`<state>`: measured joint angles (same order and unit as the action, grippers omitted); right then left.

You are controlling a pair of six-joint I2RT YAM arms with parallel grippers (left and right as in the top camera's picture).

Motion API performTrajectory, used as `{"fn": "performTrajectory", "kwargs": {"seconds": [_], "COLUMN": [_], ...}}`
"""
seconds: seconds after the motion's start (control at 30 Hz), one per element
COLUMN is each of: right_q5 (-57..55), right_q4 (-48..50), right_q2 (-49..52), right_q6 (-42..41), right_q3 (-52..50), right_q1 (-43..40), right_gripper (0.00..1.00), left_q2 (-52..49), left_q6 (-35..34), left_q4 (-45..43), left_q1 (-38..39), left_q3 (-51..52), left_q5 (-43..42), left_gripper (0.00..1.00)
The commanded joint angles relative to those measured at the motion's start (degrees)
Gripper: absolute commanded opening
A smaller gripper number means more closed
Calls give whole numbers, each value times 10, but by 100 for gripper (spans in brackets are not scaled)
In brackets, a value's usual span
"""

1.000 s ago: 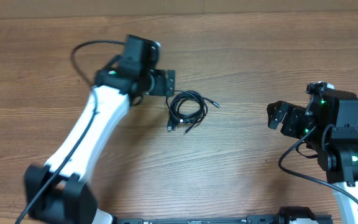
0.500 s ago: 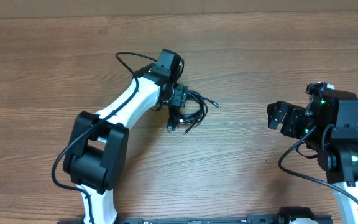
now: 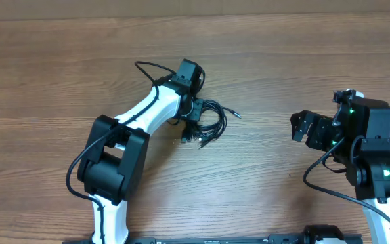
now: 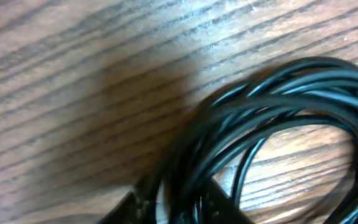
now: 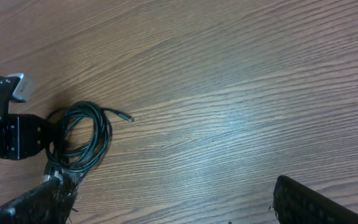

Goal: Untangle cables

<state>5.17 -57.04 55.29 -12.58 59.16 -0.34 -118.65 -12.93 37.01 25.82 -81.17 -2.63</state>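
The robot's right gripper should grab the coil's free side [image 3: 223, 122] and pull the loops apart, because the left gripper is holding just one side of the coiled cables [image 3: 198, 123].
The cables [image 3: 210, 120] lie as a small coiled bundle of thin black cords at the table's middle, with plug ends sticking out toward the right and front. My left gripper [image 3: 193, 114] is down on the bundle's left side. In the left wrist view the cables [image 4: 278, 93] fill the right and lower part of the frame, and several strands run between the dark fingers of the left gripper [image 4: 179, 200], which is shut on them. My right gripper [image 3: 305, 129] hangs open far to the right, with nothing in it. In the right wrist view the cables [image 5: 82, 140] show at far left, beyond the right gripper [image 5: 179, 205].
The bare wooden table [image 3: 283, 61] stretches all around the bundle. The left arm's own thick black cable [image 3: 147, 68] loops above its wrist. The right arm's base [image 3: 384, 169] stands at the right front.
My left gripper has swung right onto the bundle's left side, and its jaws have closed on the strands. The bundle has shifted slightly. The right arm has not moved.
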Motion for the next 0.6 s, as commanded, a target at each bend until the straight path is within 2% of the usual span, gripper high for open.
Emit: {"fn": "performTrajectory", "kwargs": {"seconds": [0.0,0.23,0.33,0.43,0.57], "right_q5": [3,23,76,128,136], "right_q4": [1,8,22,38,60], "right_q2": [-3,-2,3,16,45], "right_q6": [3,4,4,4,3], "right_q3": [17,17,17,17,17], "right_q1": [-2,-2,0,6,26], "right_gripper": [100,100,100,96,91], "left_q2": [-5,19,35,52,73], "left_q6": [5,5,8,10,9], "left_q4": [10,85,132,165,178], "left_q1": [4,4,5,5,5], "left_q3": [-12,-73,-135,-189,-216], "left_q5": [-4,-19,-80,-139,-182], "left_gripper": [4,4,4,4,4]}}
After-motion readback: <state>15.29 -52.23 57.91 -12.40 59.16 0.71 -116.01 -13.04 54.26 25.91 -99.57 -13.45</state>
